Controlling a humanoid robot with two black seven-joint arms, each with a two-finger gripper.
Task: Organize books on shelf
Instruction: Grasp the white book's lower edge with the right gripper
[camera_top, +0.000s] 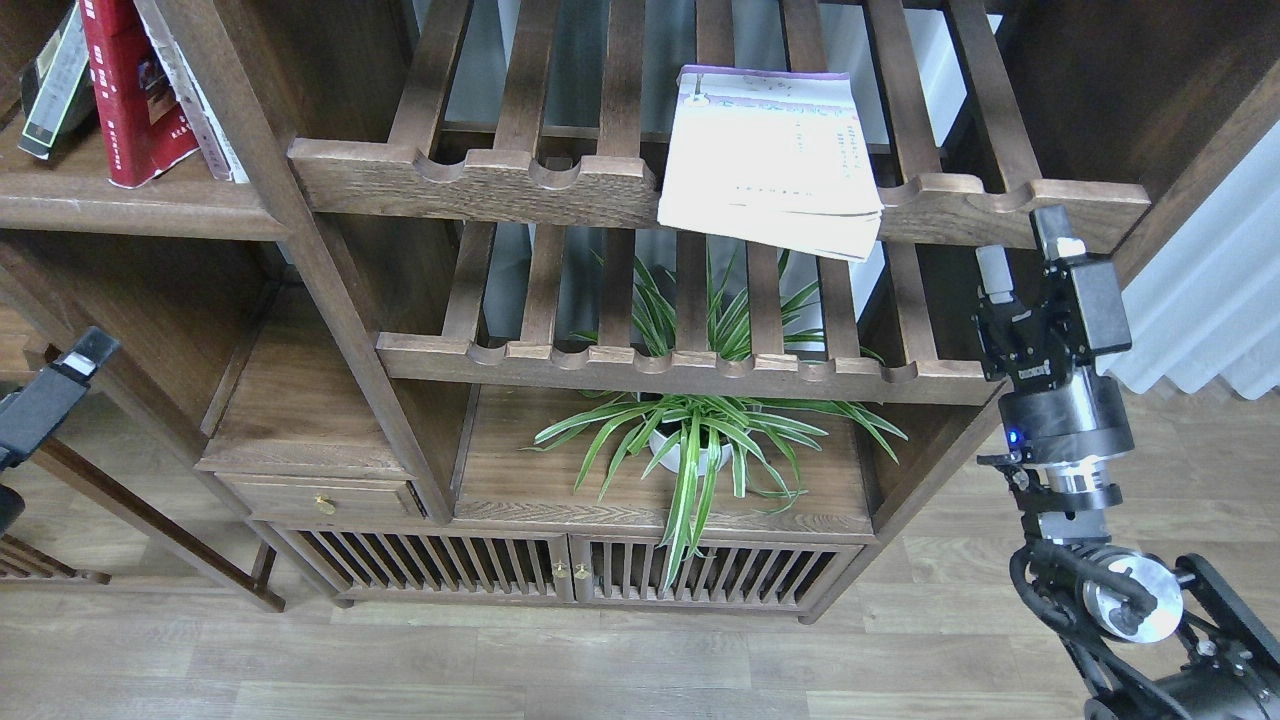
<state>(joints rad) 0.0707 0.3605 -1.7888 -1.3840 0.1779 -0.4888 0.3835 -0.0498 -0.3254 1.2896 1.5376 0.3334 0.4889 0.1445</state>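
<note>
My gripper will carry the cream-white book (770, 146), and the book will stay flat and closed as it is carried, because the overhanging near corner (855, 235) sticks out with hardly any droop.
The red book (130, 90) and the grey-black book (55, 85) stand leaning on the solid dark shelf (130, 212) at the upper left. The cream-white book (770, 150) with a purple top band lies flat on the upper slatted rack (480, 180), its near corner overhanging the front rail. My right gripper (1022, 248) is open and empty, pointing up, just right of and below that book, near the rack's right end. My left gripper (85, 355) shows only as a dark block with a pale tip at the left edge, well below the shelf.
A thin white book (195, 95) leans against the red one. A lower slatted rack (690, 372) sits above a potted spider plant (700, 440) on the cabinet top. A drawer (320, 497) and slatted doors are below. A white curtain (1210, 300) hangs at the right.
</note>
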